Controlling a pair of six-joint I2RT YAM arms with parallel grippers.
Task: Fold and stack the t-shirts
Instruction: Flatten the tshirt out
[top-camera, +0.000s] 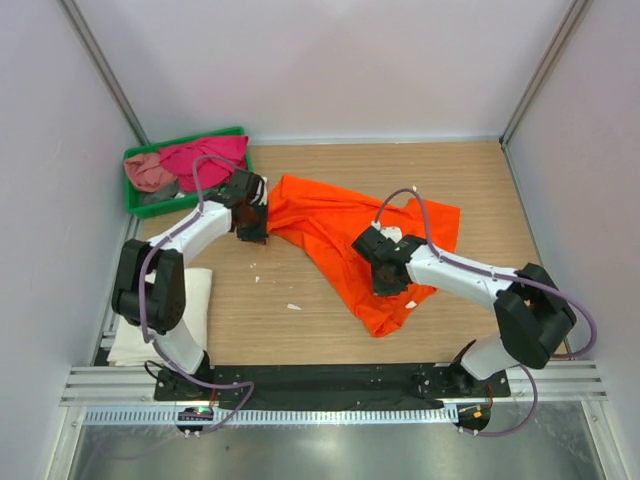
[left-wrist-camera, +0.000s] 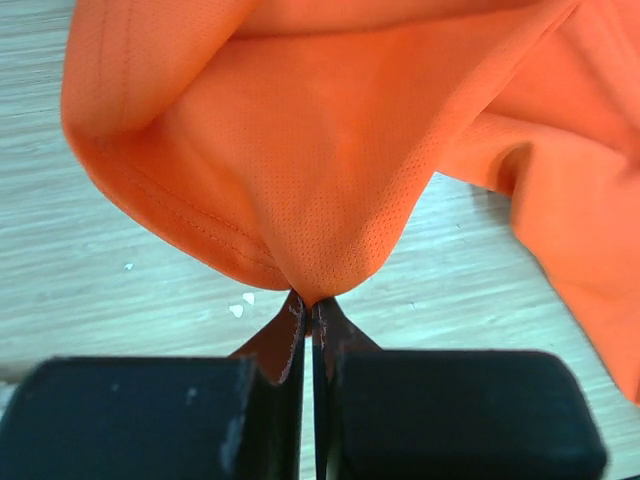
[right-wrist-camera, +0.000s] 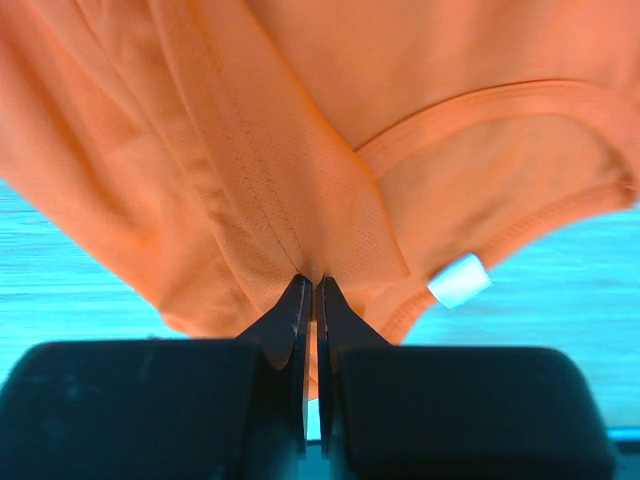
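Note:
My left gripper and my right gripper have the orange t-shirt slack and crumpled between them, so I should stretch it tight, lift it and lay it flat.
A bright orange t-shirt lies crumpled across the middle of the wooden table. My left gripper is shut on its left edge; in the left wrist view the cloth bunches into a point pinched between the closed tips. My right gripper is shut on a fold near the shirt's middle, close to the collar and its white label, with the fabric drawn into the closed tips. A magenta t-shirt and a dusty pink one lie in the tray. A white t-shirt lies folded at the near left.
The green plastic tray sits at the far left corner, just behind the left arm. Grey walls close in the table on three sides. Small white specks lie on the wood between the arms.

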